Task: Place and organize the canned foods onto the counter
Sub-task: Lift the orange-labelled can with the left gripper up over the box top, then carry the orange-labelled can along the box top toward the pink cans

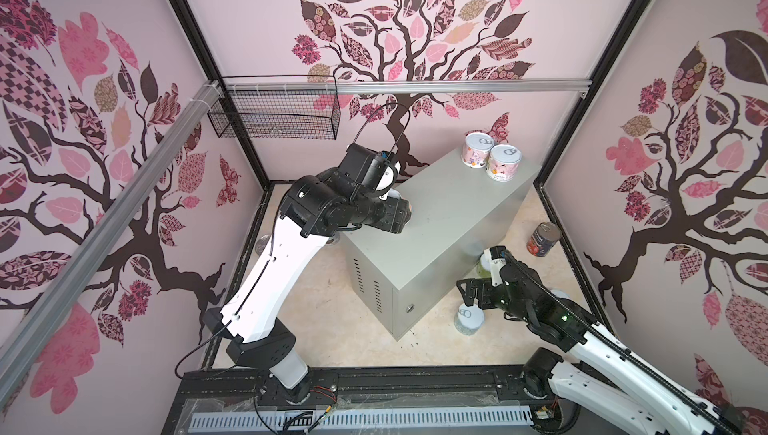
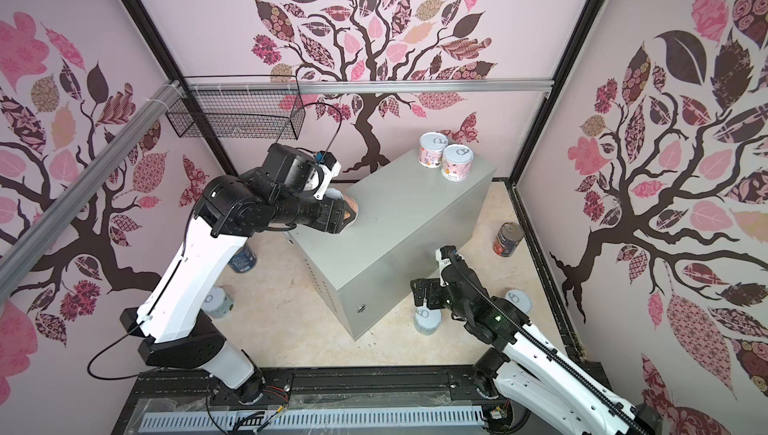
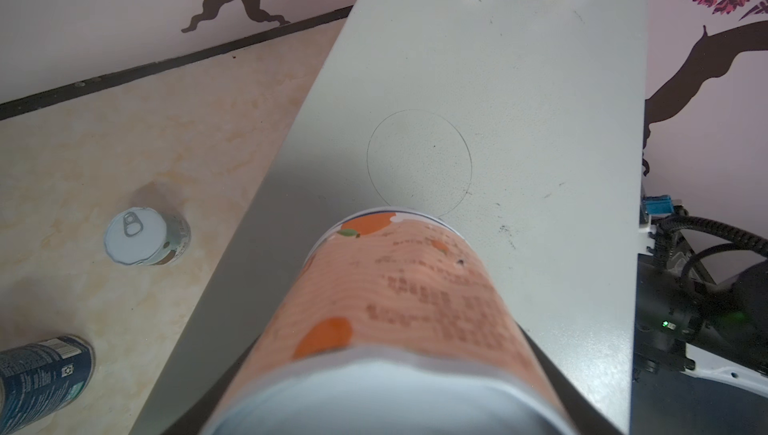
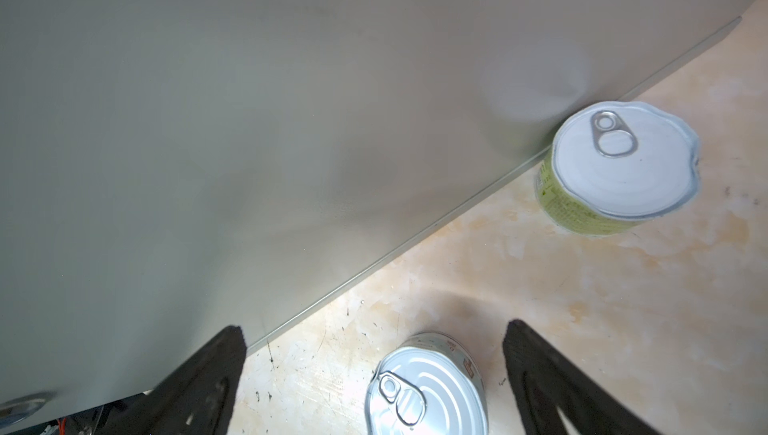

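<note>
My left gripper needs to stand the orange-labelled can [image 3: 400, 279], which slants in its fingers, upright on the counter [image 2: 365, 222] and grip it again level before carrying it farther.
My left gripper [image 2: 347, 215] is shut on a short orange-labelled can [image 3: 415, 287], held over the near left end of the grey counter [image 1: 449, 221], beside a thin drawn circle [image 3: 419, 111]. Its jaws show only as dark edges beside the can. Two pastel cans [image 1: 476, 150] [image 1: 503, 163] stand upright at the counter's far end. My right gripper [image 4: 374, 327] hangs open low over a silver-topped can [image 4: 428, 387] on the floor by the counter's front side. A green-labelled can [image 4: 619, 167] stands against the counter wall.
On the floor stand a dark tomato can [image 1: 543, 238] at the right, a blue can [image 2: 242, 258] and a short can [image 2: 219, 302] under the left arm, and another can [image 2: 519, 300] behind the right arm. A black wire basket [image 1: 274, 117] hangs on the back rail.
</note>
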You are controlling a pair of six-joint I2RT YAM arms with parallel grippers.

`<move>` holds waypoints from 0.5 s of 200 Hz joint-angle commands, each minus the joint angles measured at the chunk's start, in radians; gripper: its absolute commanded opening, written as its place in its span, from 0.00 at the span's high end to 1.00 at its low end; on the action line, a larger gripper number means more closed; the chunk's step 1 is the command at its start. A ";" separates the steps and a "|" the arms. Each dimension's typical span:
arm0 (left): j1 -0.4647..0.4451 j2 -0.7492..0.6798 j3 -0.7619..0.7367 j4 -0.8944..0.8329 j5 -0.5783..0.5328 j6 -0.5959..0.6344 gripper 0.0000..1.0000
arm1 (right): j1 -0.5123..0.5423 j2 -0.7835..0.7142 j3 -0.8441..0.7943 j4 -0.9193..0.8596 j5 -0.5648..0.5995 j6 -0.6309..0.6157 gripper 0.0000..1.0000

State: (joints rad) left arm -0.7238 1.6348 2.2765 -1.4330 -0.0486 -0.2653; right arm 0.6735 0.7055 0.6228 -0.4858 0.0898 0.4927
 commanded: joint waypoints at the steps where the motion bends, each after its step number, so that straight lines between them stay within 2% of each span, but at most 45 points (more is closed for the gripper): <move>1: -0.018 0.003 0.057 0.011 -0.050 -0.013 0.40 | 0.007 -0.018 -0.006 0.026 -0.022 -0.016 0.00; 23: -0.037 0.028 0.065 0.001 -0.064 -0.016 0.40 | 0.006 -0.025 -0.009 0.030 -0.026 -0.016 0.00; 52: -0.069 0.067 0.086 -0.004 -0.071 -0.008 0.33 | 0.006 -0.039 -0.008 0.027 -0.025 -0.015 0.00; 100: -0.075 0.082 0.095 -0.001 -0.063 -0.006 0.15 | 0.007 -0.051 -0.008 0.022 -0.022 -0.013 0.00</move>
State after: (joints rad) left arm -0.7948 1.7081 2.3371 -1.4315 -0.1081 -0.2714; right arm 0.6739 0.6643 0.6212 -0.4660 0.0708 0.4896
